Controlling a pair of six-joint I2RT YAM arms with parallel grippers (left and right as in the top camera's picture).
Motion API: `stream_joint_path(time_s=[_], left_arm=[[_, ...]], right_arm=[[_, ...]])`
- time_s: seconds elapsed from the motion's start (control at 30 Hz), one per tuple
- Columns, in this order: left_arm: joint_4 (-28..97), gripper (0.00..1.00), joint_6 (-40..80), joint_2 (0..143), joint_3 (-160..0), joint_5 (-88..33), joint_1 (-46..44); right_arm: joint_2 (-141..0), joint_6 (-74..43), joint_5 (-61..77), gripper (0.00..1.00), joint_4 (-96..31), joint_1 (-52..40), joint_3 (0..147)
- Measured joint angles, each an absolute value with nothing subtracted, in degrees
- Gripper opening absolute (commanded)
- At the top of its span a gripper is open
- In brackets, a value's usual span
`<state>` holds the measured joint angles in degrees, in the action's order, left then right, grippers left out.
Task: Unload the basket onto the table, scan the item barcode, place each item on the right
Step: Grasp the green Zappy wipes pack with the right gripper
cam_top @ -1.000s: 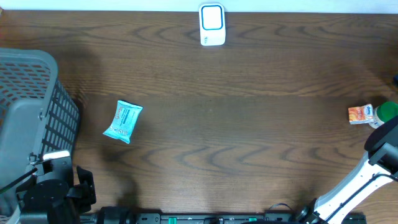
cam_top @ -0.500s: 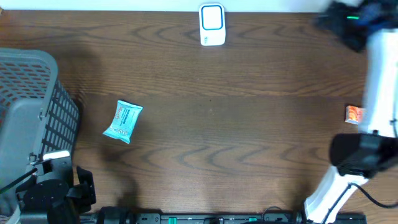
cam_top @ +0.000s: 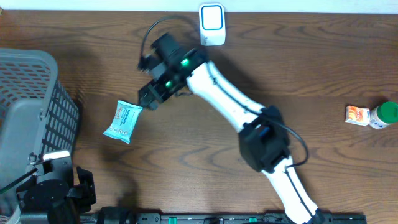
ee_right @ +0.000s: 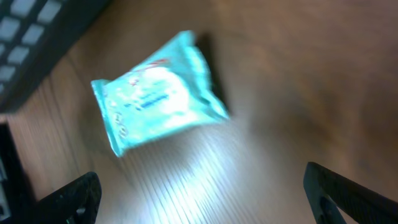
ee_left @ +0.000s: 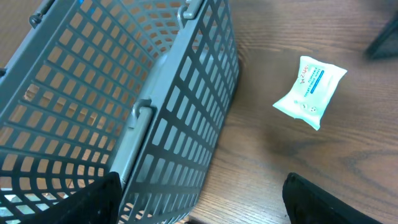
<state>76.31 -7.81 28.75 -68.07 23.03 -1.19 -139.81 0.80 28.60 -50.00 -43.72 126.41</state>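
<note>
Next, my right gripper closes, goes into the gap (cam_top: 92, 117) between the teal wipes packet (cam_top: 123, 122) and the basket, and drags the packet toward the middle of the table, because the packet lies flat beside the basket.
The item is a teal wipes packet (cam_top: 123, 121), lying flat on the wooden table just right of the basket. It also shows in the left wrist view (ee_left: 311, 92) and, blurred, in the right wrist view (ee_right: 158, 90). My right gripper (cam_top: 148, 99) reaches across the table and hovers just up and right of the packet, open and empty (ee_right: 205, 199). The white scanner (cam_top: 212, 25) with a blue face stands at the table's far edge. My left gripper (cam_top: 84, 186) rests at the front left beside the basket, open with nothing between its fingers (ee_left: 199, 205).
A grey mesh basket (cam_top: 31, 106) fills the left side and stands close to the left gripper (ee_left: 155, 124). A small orange carton (cam_top: 356, 115) and a green-capped bottle (cam_top: 387, 114) lie at the right edge. The right arm's white links cross the table's middle.
The right arm has swung from the right edge across the table to the packet, and its jaws have opened wide. The left arm and the packet have not moved.
</note>
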Motion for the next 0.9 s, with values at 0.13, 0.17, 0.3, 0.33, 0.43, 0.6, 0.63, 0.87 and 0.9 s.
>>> stream_joint_path(time_s=[0.13,0.17,0.3,0.33,0.43,0.6,0.63,0.87,0.9], left_arm=[[76.3,0.83,-7.8,28.8,-68.1,23.0,-1.2],[76.3,0.84,-7.8,28.8,-68.1,23.0,-1.2],[76.3,0.84,-7.8,28.8,-68.1,23.0,-1.2],[76.3,0.84,-7.8,28.8,-68.1,23.0,-1.2],[76.3,0.83,-7.8,28.8,-68.1,23.1,-1.2],[76.3,0.83,-7.8,28.8,-68.1,23.0,-1.2],[76.3,0.83,-7.8,28.8,-68.1,23.0,-1.2],[76.3,0.83,-7.8,28.8,-68.1,23.0,-1.2],[76.3,0.83,-7.8,28.8,-68.1,23.0,-1.2]], right_arm=[[-143.3,2.6,30.3,0.99,-44.6,-47.4,126.1],[-144.3,3.0,30.5,0.99,-42.8,-48.3,126.1],[-145.6,3.5,30.1,0.99,-38.3,-49.5,126.1],[-146.2,3.6,29.7,0.99,-37.8,-49.6,126.1],[-148.2,3.8,28.9,0.99,-37.5,-49.6,126.1],[-148.8,4.2,28.5,0.63,-37.0,-49.3,126.7],[-148.9,4.7,28.1,0.45,-37.2,-49.3,126.7],[-149.6,3.8,28.4,0.01,-40.1,-48.3,127.5],[-149.6,3.7,28.3,0.01,-40.5,-48.3,127.6]])
